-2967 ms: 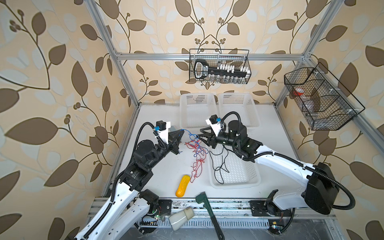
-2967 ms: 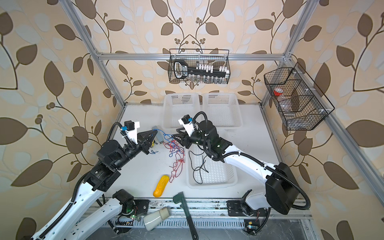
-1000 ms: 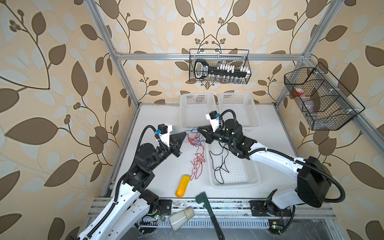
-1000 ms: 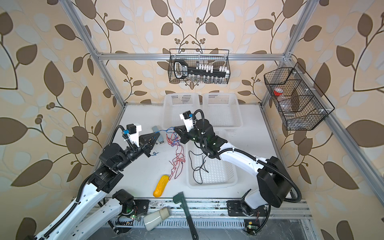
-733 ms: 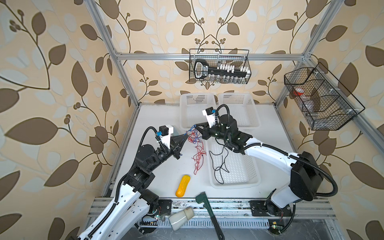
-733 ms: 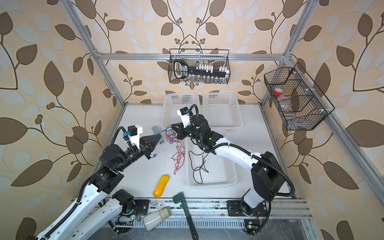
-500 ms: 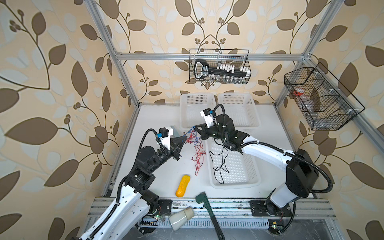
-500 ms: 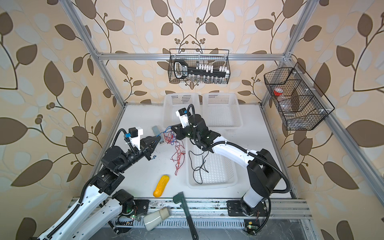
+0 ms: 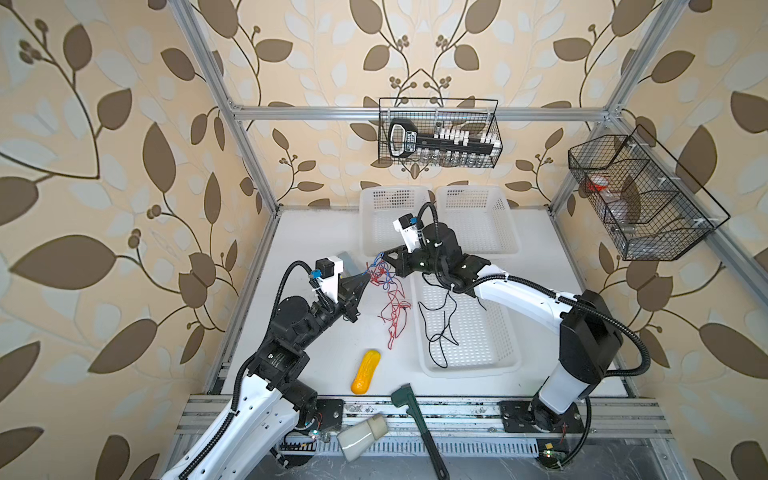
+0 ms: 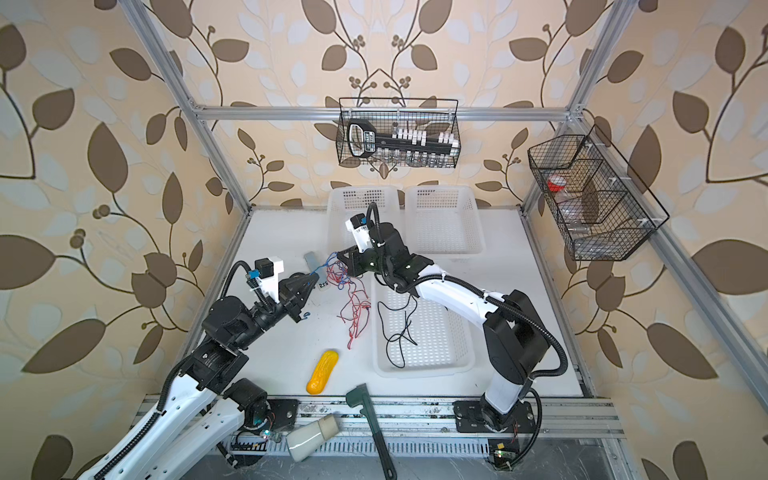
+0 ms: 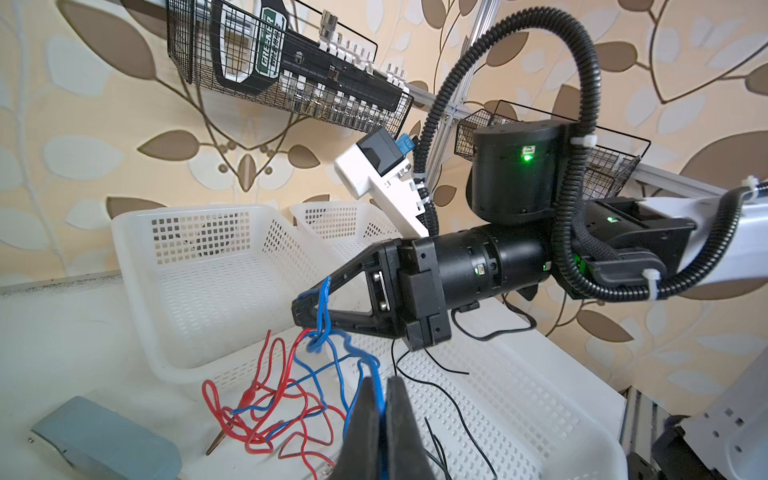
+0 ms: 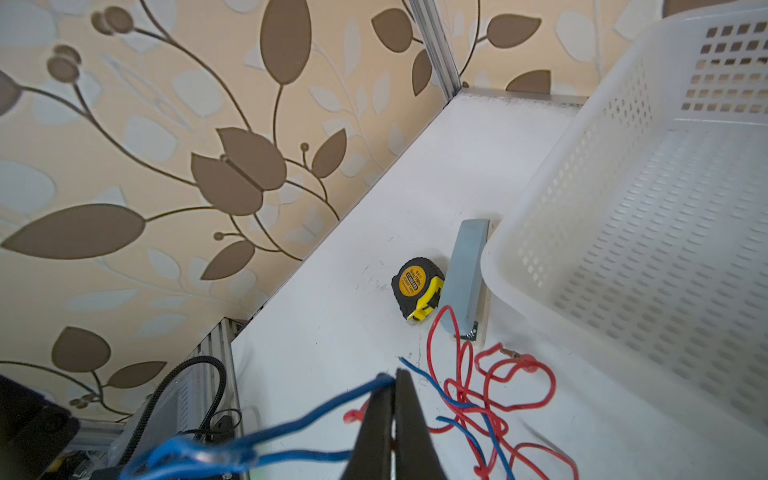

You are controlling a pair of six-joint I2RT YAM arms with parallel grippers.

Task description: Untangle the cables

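Observation:
A red piece of cable (image 11: 299, 339) goes up into my right gripper's fingers together with the blue loop. My right gripper should open and grab a blue piece of cable alone (image 11: 314, 345) nearby.
The cables are a red and blue tangle (image 9: 390, 286) (image 10: 347, 286) strung between my two grippers and trailing onto the white table. A thin black cable (image 9: 440, 328) lies in the near white basket (image 9: 471, 366). My left gripper (image 9: 365, 279) (image 10: 312, 277) is shut on a blue strand, which shows pinched between its jaws in the left wrist view (image 11: 383, 380). My right gripper (image 9: 381, 259) (image 10: 338, 254) (image 11: 300, 309) is also shut on a blue strand (image 12: 291, 428), a hand-width away. In the right wrist view its jaws (image 12: 395, 374) hang over red loops (image 12: 515, 386).
Two white baskets (image 9: 395, 195) (image 9: 473, 194) stand at the back. A grey block (image 12: 465, 270) and a yellow tape measure (image 12: 417, 286) lie by the left basket. A yellow object (image 9: 365, 371) and a green-handled tool (image 9: 415, 419) lie near the front edge.
My right gripper has moved left and towards the back, closing the gap to the left gripper. The tangle came with it. Both grippers stayed shut on a blue strand.

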